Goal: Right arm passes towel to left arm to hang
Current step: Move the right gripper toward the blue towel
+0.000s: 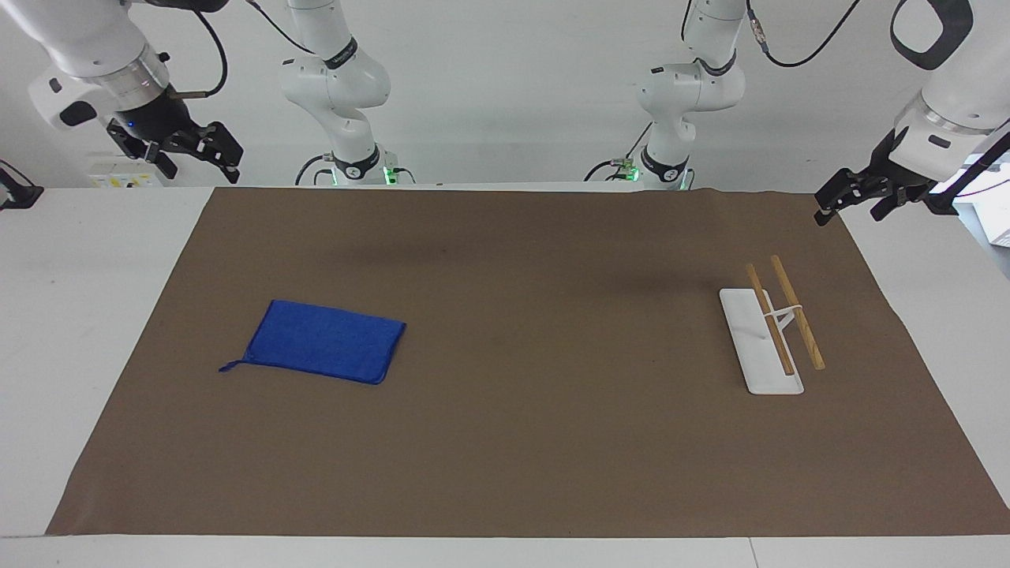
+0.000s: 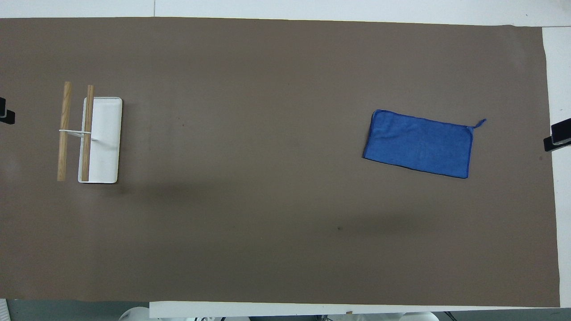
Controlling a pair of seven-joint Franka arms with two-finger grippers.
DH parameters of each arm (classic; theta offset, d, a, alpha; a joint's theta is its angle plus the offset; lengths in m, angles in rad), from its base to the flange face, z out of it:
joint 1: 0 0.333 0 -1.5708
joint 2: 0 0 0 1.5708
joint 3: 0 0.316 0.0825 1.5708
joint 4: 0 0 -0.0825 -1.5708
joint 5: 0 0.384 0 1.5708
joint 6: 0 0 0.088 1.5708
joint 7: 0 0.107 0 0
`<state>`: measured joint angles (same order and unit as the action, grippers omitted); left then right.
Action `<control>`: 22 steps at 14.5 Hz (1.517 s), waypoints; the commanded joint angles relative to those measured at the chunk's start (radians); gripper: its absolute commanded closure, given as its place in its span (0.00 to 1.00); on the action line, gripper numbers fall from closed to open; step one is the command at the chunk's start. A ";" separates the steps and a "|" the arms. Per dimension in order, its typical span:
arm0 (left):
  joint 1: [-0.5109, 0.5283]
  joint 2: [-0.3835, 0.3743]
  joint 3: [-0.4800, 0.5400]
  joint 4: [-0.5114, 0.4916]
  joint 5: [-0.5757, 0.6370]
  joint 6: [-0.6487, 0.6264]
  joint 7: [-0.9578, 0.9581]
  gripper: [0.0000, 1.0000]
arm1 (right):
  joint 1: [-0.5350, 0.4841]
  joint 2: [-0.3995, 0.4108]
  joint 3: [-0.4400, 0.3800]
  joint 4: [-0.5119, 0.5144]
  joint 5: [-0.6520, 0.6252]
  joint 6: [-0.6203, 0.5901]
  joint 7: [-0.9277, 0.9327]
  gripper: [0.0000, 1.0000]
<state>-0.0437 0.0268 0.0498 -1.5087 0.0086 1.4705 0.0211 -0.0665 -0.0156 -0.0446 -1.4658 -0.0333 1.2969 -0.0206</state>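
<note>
I expect the royal-blue towel (image 2: 420,144) to bunch at the grip and droop in narrow folds as I lift it, since a thin, slightly wavy towel edge (image 2: 427,118) shows.
The royal-blue towel (image 1: 319,341) lies flat on the brown mat toward the right arm's end of the table, its small corner loop pointing to the table's end; it also shows in the overhead view (image 2: 419,143). My right gripper (image 1: 193,154) hangs open and empty in the air over the table's corner by its own base, well away from the towel. Its tip shows at the overhead view's edge (image 2: 557,136). My left gripper (image 1: 856,201) hangs open and empty over the mat's corner at its own end, above the rack. Its tip shows at the overhead edge (image 2: 6,113).
A rack (image 1: 769,339) with a white base plate and two wooden rails on a white stand sits toward the left arm's end (image 2: 102,138). The brown mat (image 1: 536,442) covers most of the white table.
</note>
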 commanded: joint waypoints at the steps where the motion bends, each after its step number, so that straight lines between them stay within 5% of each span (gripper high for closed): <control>1: 0.007 -0.019 -0.001 -0.022 -0.001 0.016 0.010 0.00 | 0.002 -0.027 -0.001 -0.036 0.010 0.024 -0.018 0.01; 14: 0.007 -0.019 -0.001 -0.022 -0.001 0.013 0.010 0.00 | 0.014 -0.035 0.006 -0.063 0.007 0.064 -0.038 0.01; 18: 0.007 -0.019 -0.001 -0.022 -0.001 0.013 0.010 0.00 | 0.045 -0.052 0.012 -0.287 0.062 0.360 -0.016 0.01; 22: 0.007 -0.019 -0.001 -0.022 -0.001 0.013 0.010 0.00 | 0.124 0.063 0.012 -0.462 0.067 0.658 0.085 0.01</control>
<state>-0.0437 0.0268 0.0499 -1.5087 0.0086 1.4705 0.0211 0.0274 0.0074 -0.0336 -1.8363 0.0210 1.8305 0.0154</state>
